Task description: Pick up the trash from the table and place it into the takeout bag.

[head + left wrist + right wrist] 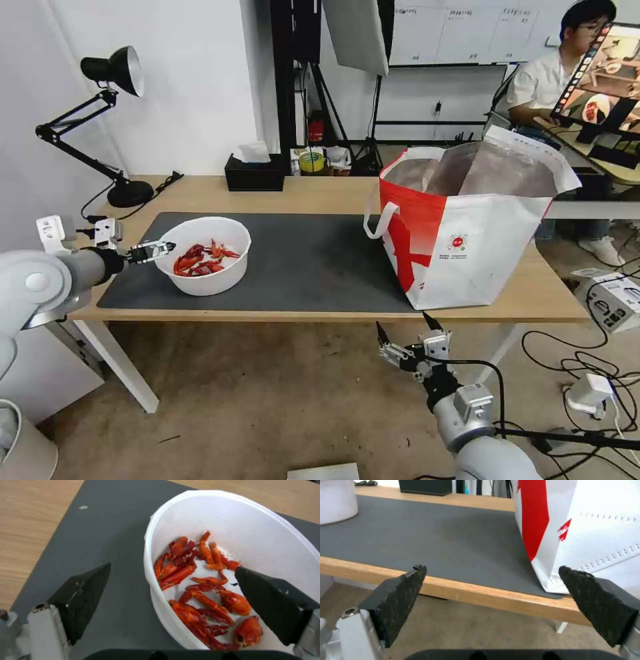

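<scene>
Red crayfish shells (205, 259) are scattered across the white bowl's bottom (229, 263), so they will slide against the bowl's side when the robot lifts the bowl by its rim.
A white bowl (203, 257) of red crayfish shells (200, 592) stands on the left part of the dark grey mat (313, 260) on the table (320, 190). My left gripper (155, 251) is open at the bowl's left rim. In the left wrist view (172, 568) one finger is outside the wall over the mat and the other is over the shells inside. The takeout bag (467, 247) stands open on the table's right end. My right gripper (403, 321) hangs open just off the table's front edge, in front of the bag (586, 525).
A black tissue box (253, 173) sits at the table's back edge, and a black desk lamp (113, 73) stands at the back left corner. Cables and a power adapter (590, 390) lie on the floor to the right. The bowl's side (336, 502) is far from the right gripper.
</scene>
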Controlling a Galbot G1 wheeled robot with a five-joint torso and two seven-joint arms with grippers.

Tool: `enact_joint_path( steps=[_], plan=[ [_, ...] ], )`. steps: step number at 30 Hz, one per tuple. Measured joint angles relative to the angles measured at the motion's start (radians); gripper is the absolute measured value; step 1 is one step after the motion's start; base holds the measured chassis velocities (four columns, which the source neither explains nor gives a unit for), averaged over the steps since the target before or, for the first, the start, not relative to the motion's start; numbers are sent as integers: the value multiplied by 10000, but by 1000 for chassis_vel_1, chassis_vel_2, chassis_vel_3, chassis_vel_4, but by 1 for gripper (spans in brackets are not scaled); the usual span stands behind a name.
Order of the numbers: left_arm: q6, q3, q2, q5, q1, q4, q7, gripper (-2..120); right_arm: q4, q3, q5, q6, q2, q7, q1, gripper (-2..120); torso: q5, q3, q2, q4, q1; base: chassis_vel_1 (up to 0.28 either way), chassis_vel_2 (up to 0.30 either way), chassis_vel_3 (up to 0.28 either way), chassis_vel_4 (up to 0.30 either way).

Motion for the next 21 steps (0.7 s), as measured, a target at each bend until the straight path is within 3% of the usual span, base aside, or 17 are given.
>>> enact_joint_path(
  steps=[21],
  plan=[
    [226,1676,-115,56,-1482,784,-278,100,0,0,0,0,0,0,0,100,1,0,-1,0,-2,0,0,0,0]
  ],
)
